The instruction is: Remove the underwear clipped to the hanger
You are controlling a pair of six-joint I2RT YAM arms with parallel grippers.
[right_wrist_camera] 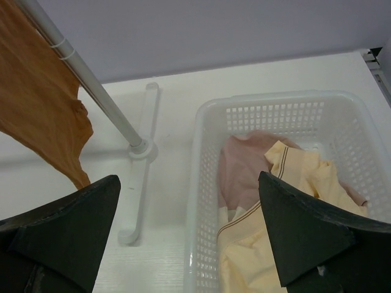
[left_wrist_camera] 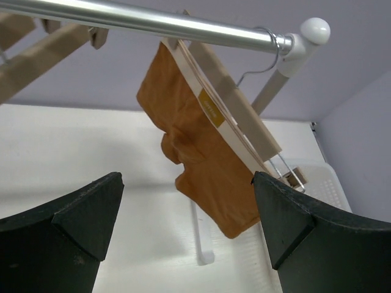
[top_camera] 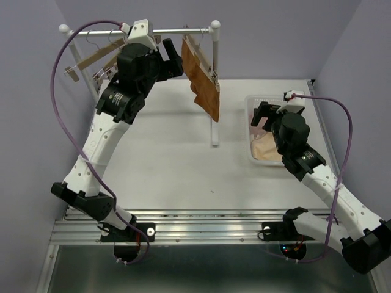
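Note:
I keep moving my left gripper toward the bar below the hook until its fingers are on both sides of the bar, because the orange-brown underwear's wooden hanger hangs clear of the empty hangers.
The orange-brown underwear hangs clipped to a wooden hanger on the rail; it also shows in the left wrist view and the right wrist view. My left gripper is open and empty, raised by the rail just left of that garment. The pale pink underwear and the cream-beige underwear lie in the white basket. My right gripper is open and empty above the basket's left side.
The rack's metal rail runs across the back on white posts, with a foot on the table. Three bare wooden hangers hang at the rail's left end. The basket stands at the right.

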